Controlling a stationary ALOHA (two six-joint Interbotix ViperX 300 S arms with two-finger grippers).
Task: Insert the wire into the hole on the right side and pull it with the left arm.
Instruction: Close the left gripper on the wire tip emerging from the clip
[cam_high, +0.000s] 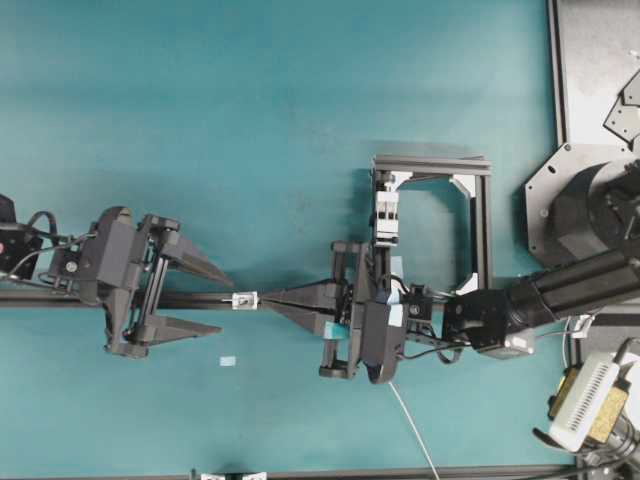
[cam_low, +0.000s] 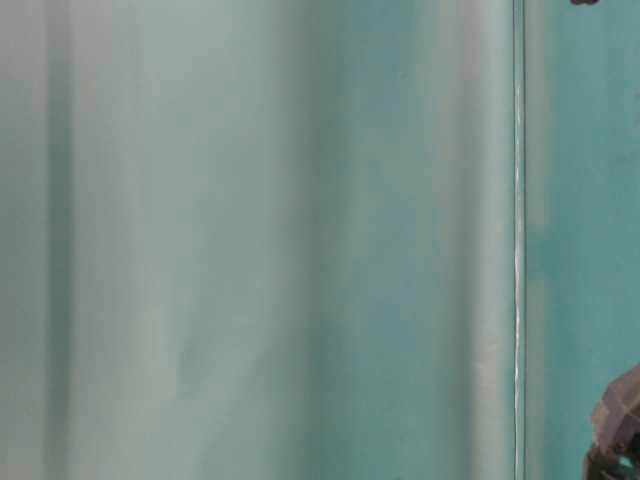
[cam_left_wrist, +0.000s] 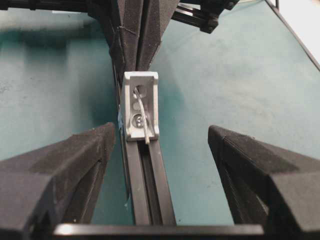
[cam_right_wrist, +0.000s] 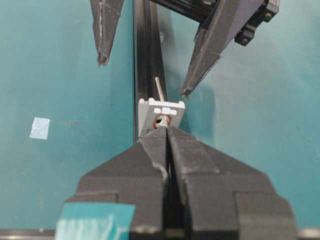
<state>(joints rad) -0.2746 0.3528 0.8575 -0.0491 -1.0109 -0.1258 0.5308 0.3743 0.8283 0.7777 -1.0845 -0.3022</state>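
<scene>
My gripper will pull, and the wire (cam_left_wrist: 144, 117) will slide through and draw its trailing length along, because the hole leaves a gap (cam_left_wrist: 140, 91) around the thin wire.
A small silver-white block (cam_high: 244, 300) sits on a black rail (cam_high: 190, 298). The hole (cam_right_wrist: 162, 120) goes through it. The thin pale wire (cam_left_wrist: 143, 125) comes out of the block's left face (cam_left_wrist: 141, 105) and its short end hangs over the rail. My right gripper (cam_high: 266, 301) is shut on the wire, its tips (cam_right_wrist: 167, 131) pressed against the hole's right side. More wire (cam_high: 415, 432) trails from it to the near edge. My left gripper (cam_high: 226, 301) stands open just left of the block, one finger (cam_left_wrist: 80, 160) on each side of the rail, touching nothing.
A black frame holding a white clamp (cam_high: 386, 212) stands behind the right gripper. A small pale tape piece (cam_high: 228, 360) lies on the teal mat. Metal plates and a robot base (cam_high: 590, 200) fill the right edge. The table-level view is a teal blur.
</scene>
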